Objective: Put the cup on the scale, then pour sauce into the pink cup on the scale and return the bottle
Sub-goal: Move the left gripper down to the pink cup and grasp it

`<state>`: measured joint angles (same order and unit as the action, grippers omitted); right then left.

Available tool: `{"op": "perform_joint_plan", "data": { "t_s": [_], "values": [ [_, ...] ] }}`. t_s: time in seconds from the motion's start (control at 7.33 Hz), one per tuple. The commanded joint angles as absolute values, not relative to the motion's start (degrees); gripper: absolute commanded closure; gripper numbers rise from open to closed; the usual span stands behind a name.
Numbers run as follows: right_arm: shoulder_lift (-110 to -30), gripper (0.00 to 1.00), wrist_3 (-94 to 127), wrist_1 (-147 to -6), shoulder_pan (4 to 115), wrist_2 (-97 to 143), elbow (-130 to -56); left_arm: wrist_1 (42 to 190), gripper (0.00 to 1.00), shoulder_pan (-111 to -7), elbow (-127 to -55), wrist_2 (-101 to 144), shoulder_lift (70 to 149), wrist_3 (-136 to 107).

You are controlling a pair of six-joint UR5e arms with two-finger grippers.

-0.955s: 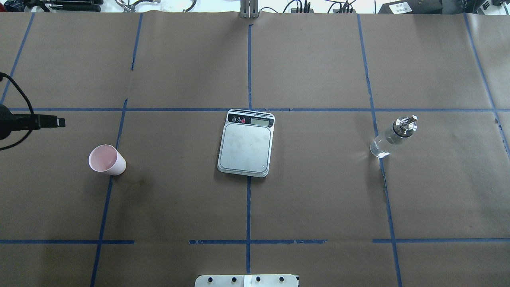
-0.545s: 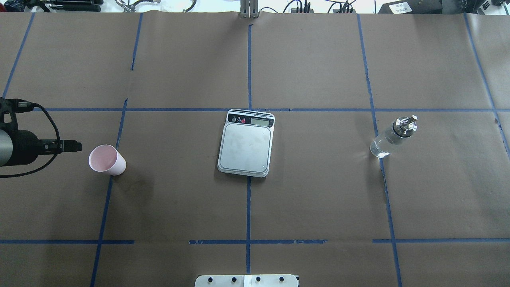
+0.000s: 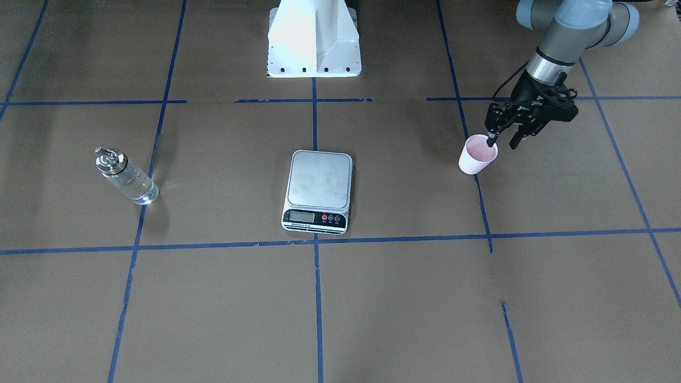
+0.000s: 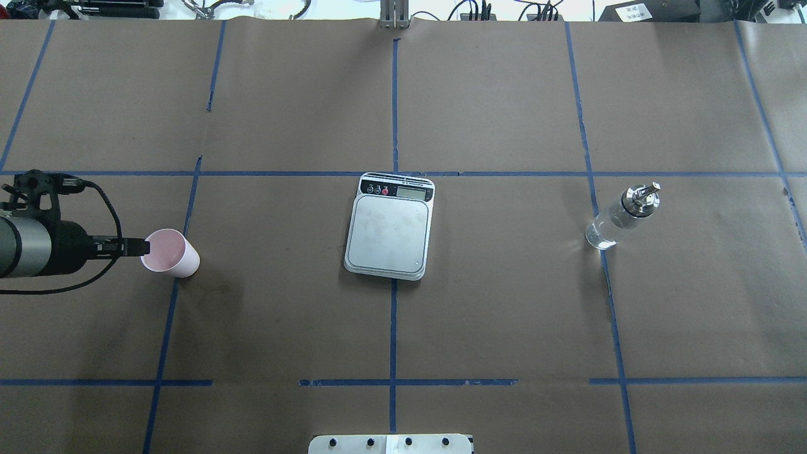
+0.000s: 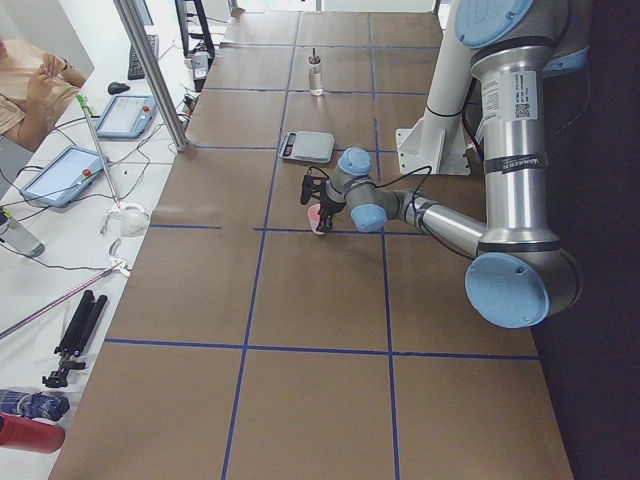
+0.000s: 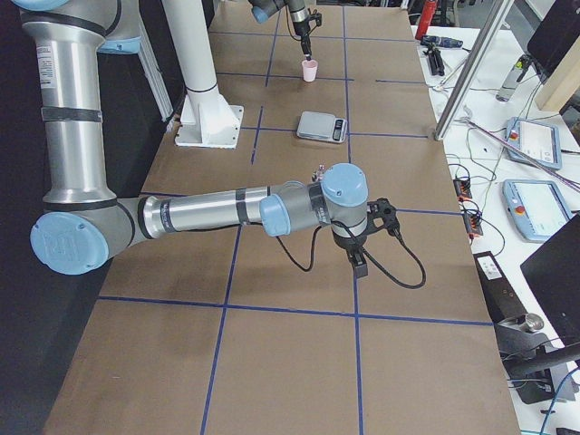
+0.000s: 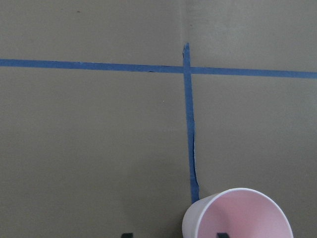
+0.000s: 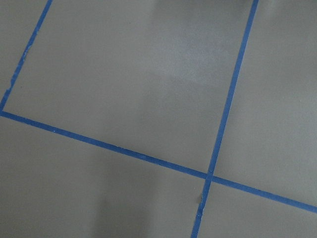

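I expect the sauce (image 3: 141,187) to flow out in a thin stream when I pour, because the clear bottle ends in a narrow silver spout (image 3: 102,152).
The pale pink cup (image 4: 170,253) stands upright on the brown paper at the left, at the right in the front-facing view (image 3: 478,155). My left gripper (image 3: 503,142) is open at the cup's rim: one fingertip (image 3: 490,141) is over the cup's pink inside, the other is outside it. The left wrist view shows the cup (image 7: 237,214) at the bottom right. The scale (image 4: 389,230) lies bare at the centre. The clear bottle (image 4: 621,215) with the silver spout stands at the right, with clear sauce in it. My right gripper (image 6: 360,261) shows only in the exterior right view; I cannot tell its state.
Blue tape lines grid the brown paper. The white robot base (image 3: 314,40) stands at the near edge behind the scale. A metal post (image 4: 394,16) and cables sit at the far edge. Tablets (image 5: 60,175) lie on the side table.
My left arm has come in from the left edge and swung toward the cup; its fingertips now reach the cup's rim. Cup, scale and bottle have not moved.
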<state>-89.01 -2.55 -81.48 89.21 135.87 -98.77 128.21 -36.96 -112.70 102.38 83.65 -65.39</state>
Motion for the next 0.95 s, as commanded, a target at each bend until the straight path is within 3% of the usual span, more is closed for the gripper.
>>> {"op": "perform_joint_plan", "data": {
  "t_s": [0.0,0.27,0.68,0.82],
  "values": [
    [-89.2,0.0,-2.5,-81.5,89.3,135.9,-98.9,125.5,0.66,-36.1,-112.6,102.1,85.0,-65.4],
    [-89.2,0.0,-2.5,-81.5,89.2,135.9,-98.9,124.4,1.0,-36.1,-112.5,102.1,84.9,-65.3],
    [-89.2,0.0,-2.6,-81.5,89.2,135.9,-98.8,119.9,1.0,-36.5,-114.9,102.7,87.8,-64.7],
    [-89.2,0.0,-2.5,-81.5,89.2,136.0,-98.8,110.7,1.0,-36.6,-116.4,102.7,95.0,-64.7]
  ]
}}
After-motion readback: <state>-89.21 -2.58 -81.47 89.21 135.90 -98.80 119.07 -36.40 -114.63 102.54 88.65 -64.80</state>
